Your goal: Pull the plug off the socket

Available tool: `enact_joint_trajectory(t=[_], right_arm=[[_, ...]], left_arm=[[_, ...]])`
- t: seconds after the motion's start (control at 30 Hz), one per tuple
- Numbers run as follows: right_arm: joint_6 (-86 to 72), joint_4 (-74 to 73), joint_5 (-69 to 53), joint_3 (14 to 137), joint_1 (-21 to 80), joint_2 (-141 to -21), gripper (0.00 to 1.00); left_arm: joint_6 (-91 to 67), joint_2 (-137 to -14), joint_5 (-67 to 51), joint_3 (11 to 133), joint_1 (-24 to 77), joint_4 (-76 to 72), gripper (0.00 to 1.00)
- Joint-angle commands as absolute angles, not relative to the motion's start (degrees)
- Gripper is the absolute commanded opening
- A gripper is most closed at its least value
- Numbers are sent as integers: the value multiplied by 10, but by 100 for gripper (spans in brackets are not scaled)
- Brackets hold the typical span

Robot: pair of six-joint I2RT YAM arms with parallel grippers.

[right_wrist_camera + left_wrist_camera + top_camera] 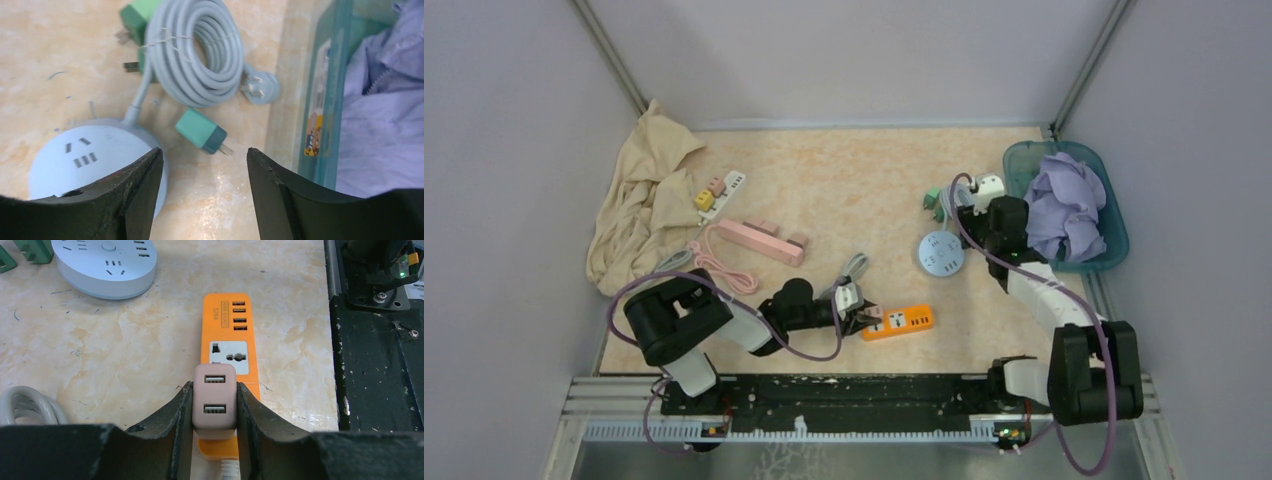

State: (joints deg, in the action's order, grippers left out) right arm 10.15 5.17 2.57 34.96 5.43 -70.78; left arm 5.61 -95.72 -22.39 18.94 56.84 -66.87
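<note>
The orange power strip (912, 319) sits unheld beneath the pink plug. My left gripper should grip the power strip's cable end (218, 449) while my right gripper takes the plug.
A pink two-port USB plug (215, 385) stands on the near end of the orange power strip (230, 325), the socket, which lies flat on the table. My left gripper (214, 390) is shut on the pink plug, one finger pressed against each side. In the top view the left gripper (856, 305) sits at the strip's (907, 320) left end. My right gripper (205, 160) hangs open over bare table with nothing between its fingers, just short of a loose green plug (200, 131). From above, the right gripper (979, 212) is at the back right.
A round pale-blue socket (85, 155) with its coiled grey cable (195, 50) lies left of the right gripper. A teal basket (1114, 250) of purple clothes stands to its right. A beige cloth (644, 200), a pink strip (762, 240) and a white strip (724, 190) lie back left.
</note>
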Motion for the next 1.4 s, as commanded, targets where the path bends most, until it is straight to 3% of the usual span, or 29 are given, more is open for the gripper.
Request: enact_joint_trajectory(t=[0.0, 0.33, 0.47, 0.77, 0.9, 1.2, 1.37], right_arm=[[165, 6, -132, 377, 48, -654, 63], [299, -121, -504, 381, 48, -608, 70], [350, -160, -586, 380, 52, -600, 70], [701, -372, -734, 365, 88, -592, 74], [687, -348, -717, 358, 128, -590, 77], [496, -178, -626, 339, 235, -589, 70], [479, -162, -561, 344, 300, -613, 72]], left_arm=[[41, -965, -245, 198, 568, -594, 14], [44, -937, -222, 191, 572, -584, 75], [55, -906, -199, 184, 575, -577, 88], [80, -799, -160, 147, 575, -545, 93], [70, -732, -140, 116, 575, -547, 94], [30, -619, -104, 77, 575, -506, 94], [0, -556, -67, 27, 574, -520, 96]])
